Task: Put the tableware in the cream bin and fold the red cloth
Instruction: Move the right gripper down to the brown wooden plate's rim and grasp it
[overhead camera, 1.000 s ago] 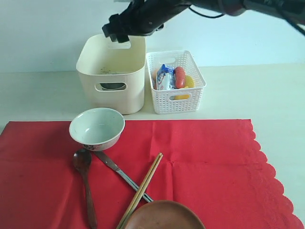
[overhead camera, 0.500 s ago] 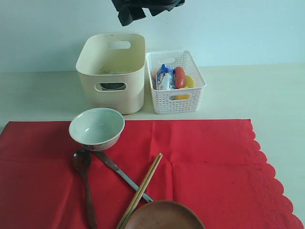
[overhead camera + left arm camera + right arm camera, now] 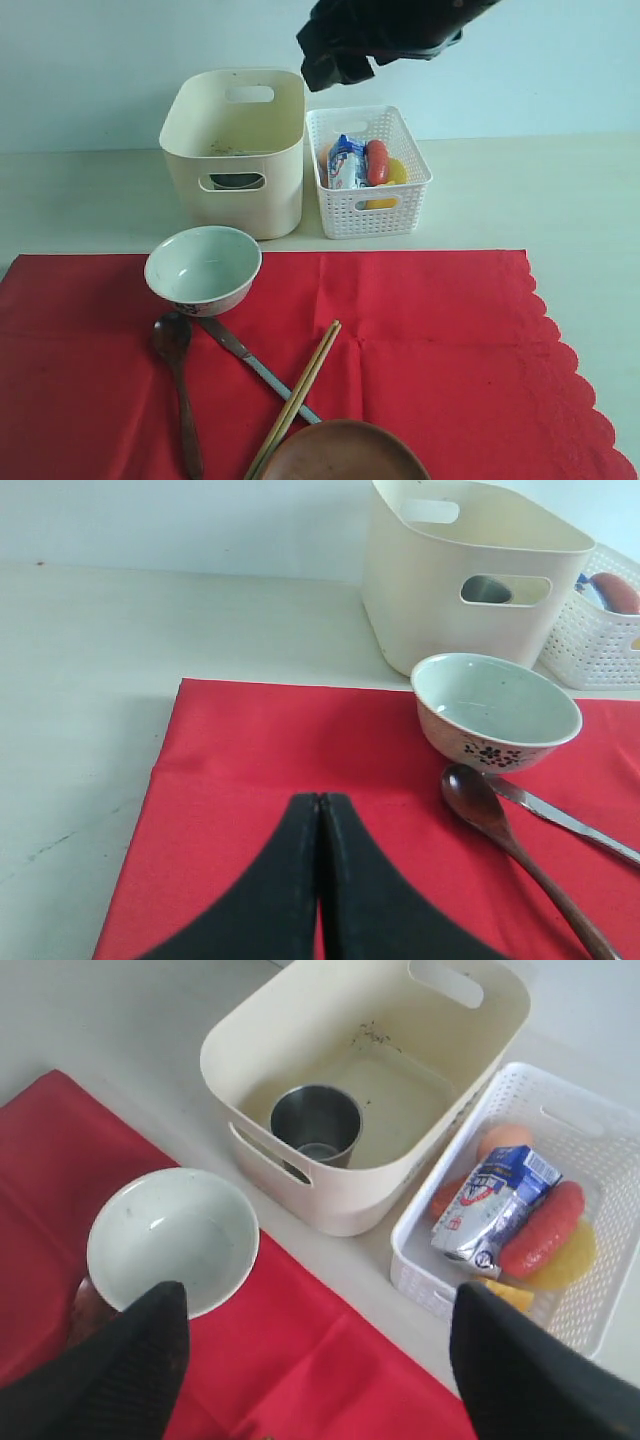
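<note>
My open right gripper should move down next, as the brown plate's rim on the side (image 3: 412, 455) away from the chopsticks is clear, and will then close on that rim (image 3: 405, 449).
The steel cup (image 3: 316, 1123) stands inside the cream bin (image 3: 235, 150). On the red cloth (image 3: 430, 340) are the white bowl (image 3: 203, 268), the dark wooden spoon (image 3: 178, 370), the metal knife (image 3: 255, 365), the chopsticks (image 3: 297, 395) and the brown plate (image 3: 345, 452) at the front edge. My right gripper (image 3: 335, 60) hangs high between the bin and the basket, open and empty (image 3: 318, 1295). My left gripper (image 3: 320, 798) is shut on nothing, well above the cloth's left part, short of the bowl (image 3: 495, 708) and spoon (image 3: 500, 815). It is outside the exterior view.
A white lattice basket (image 3: 368, 215) holding a milk carton (image 3: 495, 1205), a sausage and other food stands right of the bin. Bare cream table (image 3: 560, 190) lies behind and right of the cloth.
My right arm has risen from over the cream bin and swung right, now high above the left end of the basket. Objects on the cloth have not moved.
</note>
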Tool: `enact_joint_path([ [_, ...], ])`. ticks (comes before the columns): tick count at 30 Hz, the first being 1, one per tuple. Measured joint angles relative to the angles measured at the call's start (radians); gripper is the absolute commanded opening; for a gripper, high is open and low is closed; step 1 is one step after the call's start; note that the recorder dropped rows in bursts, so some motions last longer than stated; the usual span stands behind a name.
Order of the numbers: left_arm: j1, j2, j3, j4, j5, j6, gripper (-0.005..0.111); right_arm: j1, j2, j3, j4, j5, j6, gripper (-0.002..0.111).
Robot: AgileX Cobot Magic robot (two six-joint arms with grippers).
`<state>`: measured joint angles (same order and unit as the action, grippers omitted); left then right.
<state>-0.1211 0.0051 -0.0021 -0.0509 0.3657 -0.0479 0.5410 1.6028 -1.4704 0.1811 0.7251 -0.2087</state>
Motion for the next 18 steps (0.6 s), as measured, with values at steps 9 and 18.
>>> enact_joint_path([
  [9, 0.0, 0.0, 0.0, 0.0, 0.0, 0.0, 0.0, 0.0, -0.18, 0.221, 0.045, -0.027, 0.0, 0.07],
  [18, 0.0, 0.0, 0.0, 0.0, 0.0, 0.0, 0.0, 0.0, -0.247, 0.366, 0.318, -0.023, -0.154, 0.07],
])
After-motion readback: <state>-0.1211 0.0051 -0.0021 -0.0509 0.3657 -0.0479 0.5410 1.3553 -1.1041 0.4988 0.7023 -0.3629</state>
